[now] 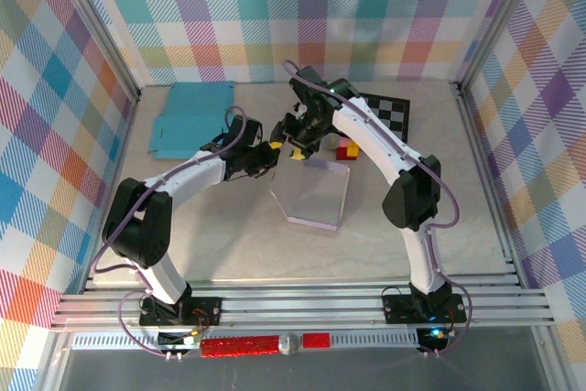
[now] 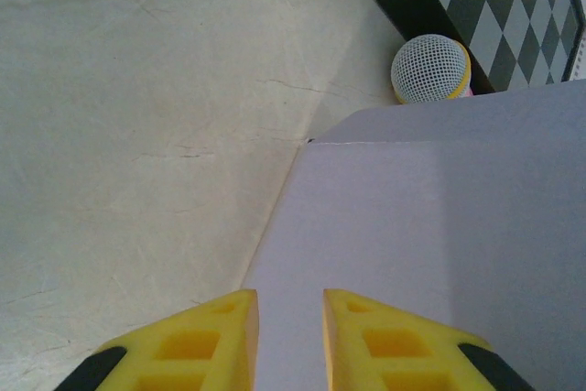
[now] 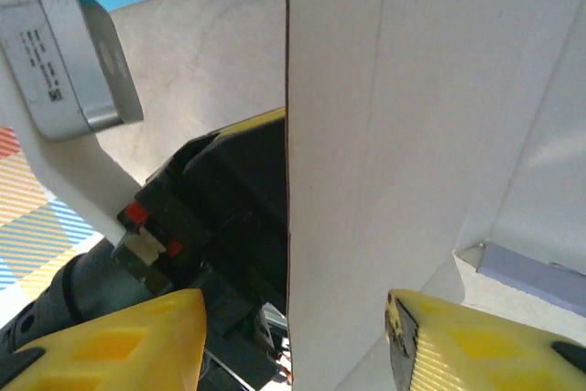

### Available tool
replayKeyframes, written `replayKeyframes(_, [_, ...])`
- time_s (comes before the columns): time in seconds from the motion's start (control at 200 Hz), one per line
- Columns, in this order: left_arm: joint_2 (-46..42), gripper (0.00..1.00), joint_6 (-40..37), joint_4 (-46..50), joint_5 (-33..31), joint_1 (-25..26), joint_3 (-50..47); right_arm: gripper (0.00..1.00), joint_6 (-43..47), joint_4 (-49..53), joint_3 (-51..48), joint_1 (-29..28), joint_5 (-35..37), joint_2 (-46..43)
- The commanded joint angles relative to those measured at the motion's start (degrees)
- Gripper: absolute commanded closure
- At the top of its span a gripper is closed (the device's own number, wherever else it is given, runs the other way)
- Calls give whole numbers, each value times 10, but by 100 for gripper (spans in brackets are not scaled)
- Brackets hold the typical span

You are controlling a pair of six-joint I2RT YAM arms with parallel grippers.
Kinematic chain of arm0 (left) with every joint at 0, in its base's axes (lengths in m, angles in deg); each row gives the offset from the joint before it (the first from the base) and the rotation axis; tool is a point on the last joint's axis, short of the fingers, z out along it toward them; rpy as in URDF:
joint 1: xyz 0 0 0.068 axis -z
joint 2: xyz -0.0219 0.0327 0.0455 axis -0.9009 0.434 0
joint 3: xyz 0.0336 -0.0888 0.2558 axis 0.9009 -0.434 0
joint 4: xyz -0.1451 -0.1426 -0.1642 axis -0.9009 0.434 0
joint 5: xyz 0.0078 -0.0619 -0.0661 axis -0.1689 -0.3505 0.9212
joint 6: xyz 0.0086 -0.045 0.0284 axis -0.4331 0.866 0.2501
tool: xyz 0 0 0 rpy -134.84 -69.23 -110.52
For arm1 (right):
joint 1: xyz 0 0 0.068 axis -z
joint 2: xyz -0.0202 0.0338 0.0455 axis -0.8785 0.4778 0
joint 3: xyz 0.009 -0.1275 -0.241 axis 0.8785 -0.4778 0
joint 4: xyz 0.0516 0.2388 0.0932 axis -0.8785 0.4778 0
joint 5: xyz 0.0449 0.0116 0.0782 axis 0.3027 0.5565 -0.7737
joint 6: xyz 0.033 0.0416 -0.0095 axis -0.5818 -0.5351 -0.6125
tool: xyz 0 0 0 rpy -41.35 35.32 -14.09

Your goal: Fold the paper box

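Note:
Both grippers are crowded at the same far corner of the paper box (image 1: 280, 169). Next, I move back and take my right gripper around to the opposite side flap (image 1: 347, 173).
The paper box (image 1: 311, 191), pale lavender-white, stands half-formed in the middle of the table. Both grippers meet at its far left corner. My left gripper (image 1: 273, 147) reaches in from the left. In the left wrist view its yellow fingertips (image 2: 289, 295) hover over a flat box panel (image 2: 430, 244), a narrow gap between them with nothing in it. My right gripper (image 1: 297, 141) comes down from behind. Its fingers (image 3: 293, 304) stand wide apart, astride the edge of an upright box panel (image 3: 385, 135), touching neither side. The left gripper's black body (image 3: 220, 217) sits just behind that panel.
A flat blue paper sheet (image 1: 192, 116) lies at the back left. A checkerboard (image 1: 389, 112) lies at the back right, with red and yellow blocks (image 1: 346, 150) and a toy microphone with a white mesh head (image 2: 430, 69) close to the box's far side. Patterned walls enclose the table.

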Motion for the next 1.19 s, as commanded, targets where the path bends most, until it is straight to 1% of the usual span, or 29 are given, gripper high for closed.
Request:
replayKeyframes(0.0, [5, 77, 8, -15, 9, 6, 17, 49, -8, 44, 45, -3, 24, 26])
replayKeyframes(0.125, [-2, 77, 7, -14, 7, 8, 16, 51, -28, 81, 84, -1, 51, 50])
replayKeyframes(0.205, [-6, 78, 7, -14, 7, 9, 14, 52, -40, 90, 86, 3, 66, 55])
replayKeyframes(0.295, [-10, 78, 7, -14, 7, 11, 9, 55, -49, 95, 93, 10, 78, 60])
replayKeyframes(0.375, [-11, 79, 7, -18, 9, 12, 7, 56, -54, 86, 94, 13, 72, 65])
replayKeyframes(0.55, [-10, 79, 2, -14, 11, 15, 10, 62, -68, 78, 97, 14, 64, 75])
replayKeyframes(0.64, [-13, 79, -7, -1, 5, 16, 16, 71, -80, 77, 95, 16, 64, 75])
replayKeyframes(0.675, [-17, 77, -14, 8, -1, 15, 19, 78, -90, 76, 92, 17, 62, 73])
replayKeyframes(0.705, [-21, 73, -22, 20, -9, 16, 22, 84, -100, 73, 88, 18, 60, 70])
replayKeyframes(0.725, [-25, 70, -29, 25, -16, 15, 25, 88, -111, 73, 85, 19, 58, 68])
replayKeyframes(0.785, [-38, 61, -55, 79, -48, 16, 35, 100, -153, 71, 73, 22, 57, 55])
replayKeyframes(0.89, [-73, 50, -98, 158, -140, 15, 41, 100, -245, 50, 33, 26, 51, 22])
replayKeyframes(0.93, [-90, 48, -108, 179, -171, 14, 37, 100, -282, 46, 23, 27, 59, 11])
replayKeyframes(0.995, [-118, 47, -118, 199, -202, 9, 27, 100, -338, 51, 17, 27, 80, -5])
replayKeyframes(1.09, [-152, 46, -131, 212, -214, 0, 13, 100, -426, 74, 15, 28, 114, -21])
replayKeyframes(1.19, [-172, 46, -145, 216, -204, -3, 4, 100, -486, 24, -26, 36, 145, -52])
